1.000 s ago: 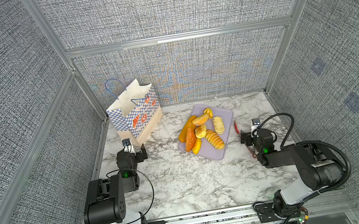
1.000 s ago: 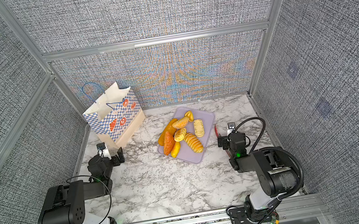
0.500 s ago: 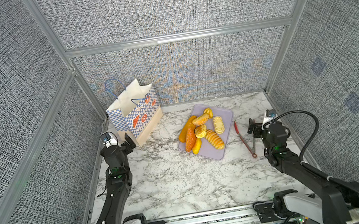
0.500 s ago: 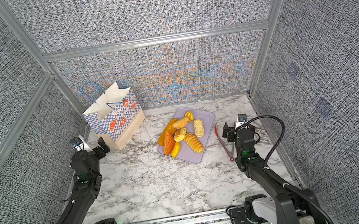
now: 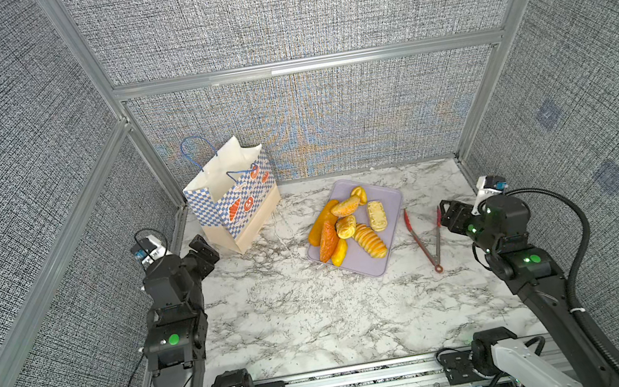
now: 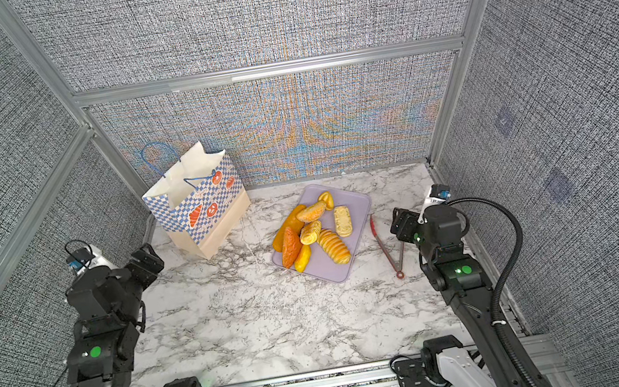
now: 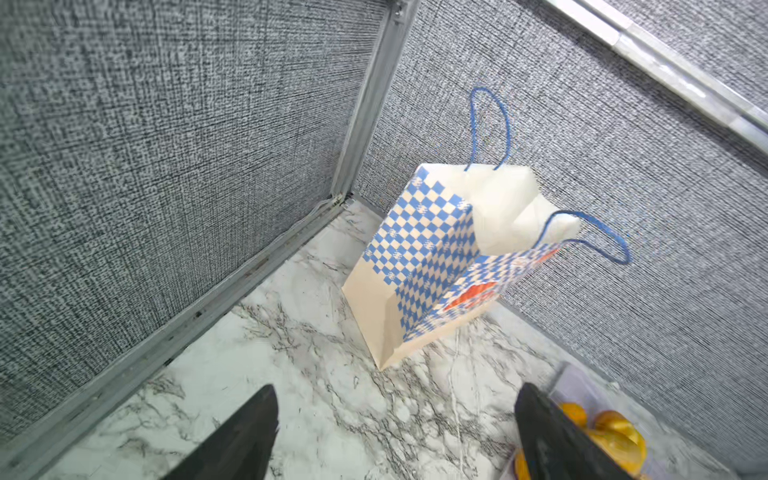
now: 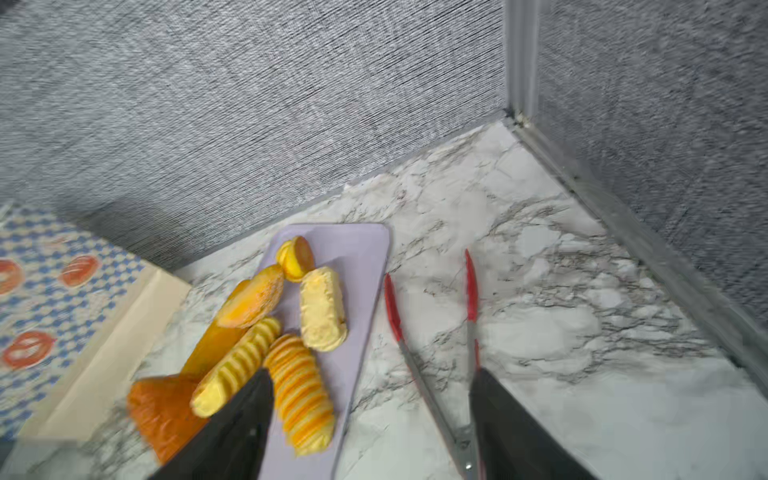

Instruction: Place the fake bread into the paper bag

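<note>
The paper bag (image 5: 240, 206) is standing crooked in the back corner and should have its far rim (image 5: 202, 172) pinched by the robot's left gripper, which should then pull the bag forward next to the tray before bread goes in.
Several glossy golden and orange loaves of fake bread (image 5: 370, 240) (image 6: 334, 246) lie heaped on a lavender tray, also seen in the right wrist view (image 8: 322, 307). The paper bag (image 5: 235, 202) (image 6: 198, 208) stands upright and open-mouthed in the back left corner, blue checked with a cream base (image 7: 419, 266). My left gripper (image 5: 206, 253) (image 7: 397, 388) hovers open just in front of the bag, with nothing between its jaws. My right gripper (image 5: 450, 218) (image 8: 372, 374) hangs open above the table, right of the tray and the tongs, and holds nothing.
The lavender tray (image 5: 389, 201) (image 8: 357, 249) sits mid-table toward the back. Red-tipped metal tongs (image 5: 422, 242) (image 8: 392, 307) lie on the marble between the tray and my right gripper. Grey fabric walls with aluminium rails close in three sides.
Both arms have unfolded from their low resting pose and risen. The left gripper swung up and to the left, and the right one backed off to the right of the tongs.
</note>
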